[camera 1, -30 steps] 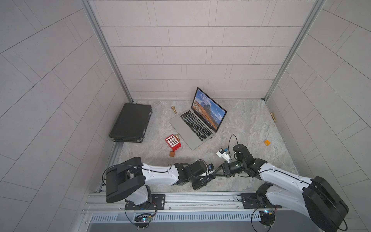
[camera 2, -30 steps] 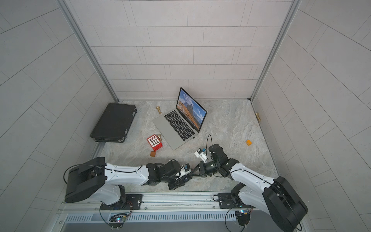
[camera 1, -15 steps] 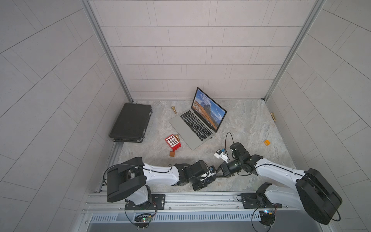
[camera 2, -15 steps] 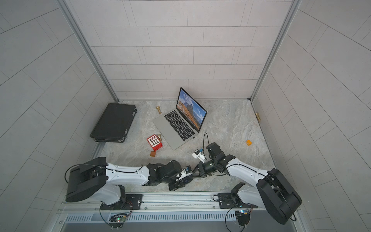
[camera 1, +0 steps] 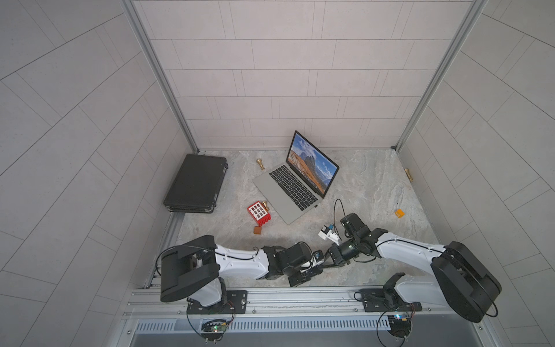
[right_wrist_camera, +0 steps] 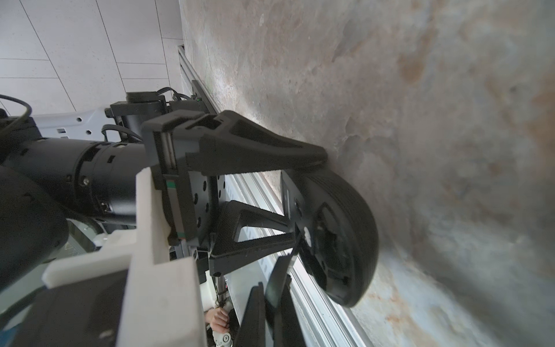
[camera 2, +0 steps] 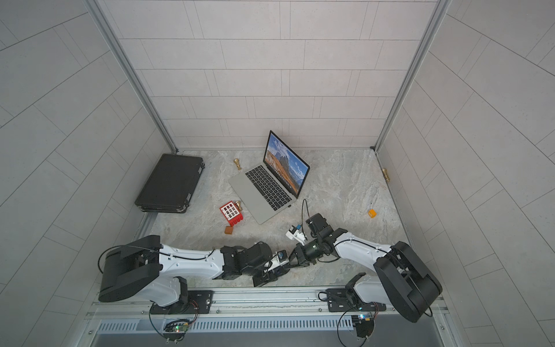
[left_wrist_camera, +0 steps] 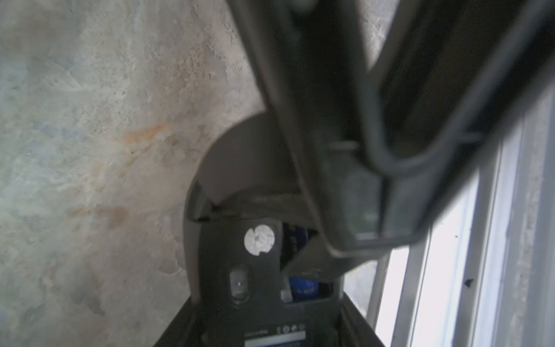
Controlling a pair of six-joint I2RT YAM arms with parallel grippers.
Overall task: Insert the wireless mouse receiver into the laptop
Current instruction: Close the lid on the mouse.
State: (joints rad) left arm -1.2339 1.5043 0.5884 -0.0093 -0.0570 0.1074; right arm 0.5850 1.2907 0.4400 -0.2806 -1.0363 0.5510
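The black cover piece (right_wrist_camera: 281,278) is slanting away from the mouse's open bottom side, so next my right gripper opens and then presses the cover piece and mouse shell (right_wrist_camera: 359,240) together.
The silver-grey laptop (camera 1: 277,192) (camera 2: 255,192) stands open at the back of the table, screen lit. Near the front edge my left gripper (camera 1: 310,269) (camera 2: 277,269) (left_wrist_camera: 267,330) (right_wrist_camera: 303,198) is shut on a black oval mouse (left_wrist_camera: 237,270) (right_wrist_camera: 339,234), whose underside faces the right arm. My right gripper (camera 1: 326,264) (camera 2: 289,264) (right_wrist_camera: 271,300) is shut on a thin curved black cover piece (right_wrist_camera: 279,276) (left_wrist_camera: 240,159) that touches the mouse. I cannot make out the wireless mouse receiver in any view.
A flat black case (camera 1: 195,183) lies at the back left. A red block (camera 1: 259,212) and a brown cube (camera 1: 257,230) sit left of the laptop. An orange cube (camera 1: 399,213) lies at the right. The metal front rail (camera 1: 270,293) runs just in front of both grippers.
The right arm has swung left and its gripper has closed in on the left gripper. The left gripper has barely moved and still holds the mouse.
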